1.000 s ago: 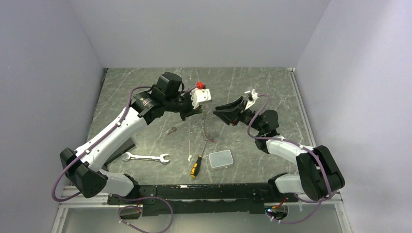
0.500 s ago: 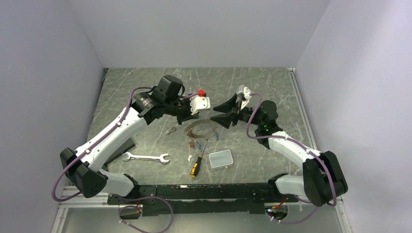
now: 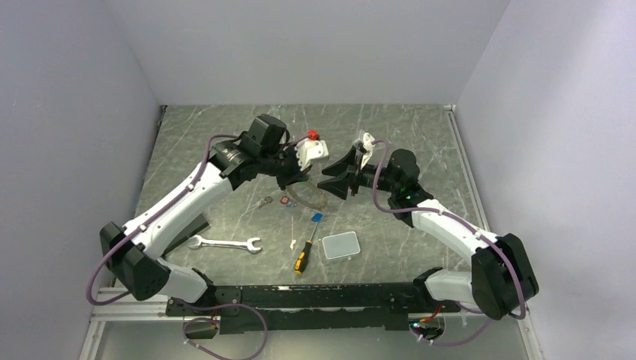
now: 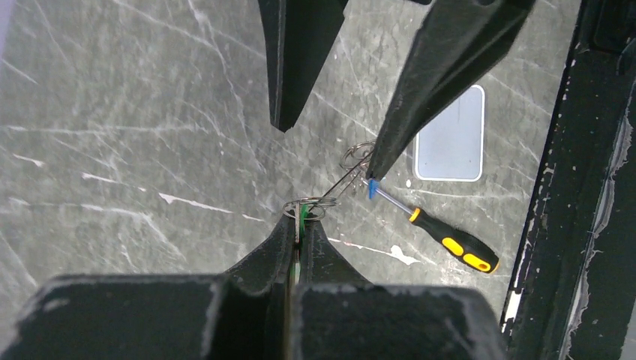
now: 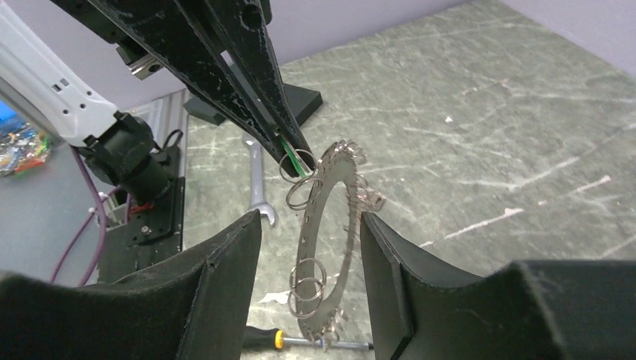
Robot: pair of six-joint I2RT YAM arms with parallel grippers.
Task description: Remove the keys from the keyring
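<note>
My right gripper should keep moving toward the keyring [image 5: 309, 234], which hangs from the green-tagged key in line with the gripper's open fingers, until they close on its loop [image 5: 323, 180].
The keyring [image 5: 309, 247], a thin toothed metal loop with small split rings, hangs just beyond the open fingertips of my right gripper [image 5: 311, 219], touching neither. It also shows in the top view [image 3: 301, 197]. My left gripper [image 4: 301, 219] is shut on a green-tagged key [image 4: 301, 216] that joins the loop by a split ring; its tip is at the loop's top [image 3: 304, 180]. My right gripper [image 3: 330, 176] faces it closely. A red-tagged key [image 3: 285, 200] and a blue-tagged key [image 3: 317, 217] hang from the loop, and a bare silvery key [image 3: 264, 202] lies on the table to their left.
A yellow-and-black screwdriver [image 3: 304, 257], a grey box [image 3: 340, 245] and a silver wrench [image 3: 225, 243] lie near the front of the marble table [image 3: 420, 142]. A black stand [image 3: 191, 229] sits by the left arm.
The right gripper has moved left until its open fingers nearly reach the loop. The loop swung from hanging edge-on to tilted. Red- and blue-tagged keys swung with the loop.
</note>
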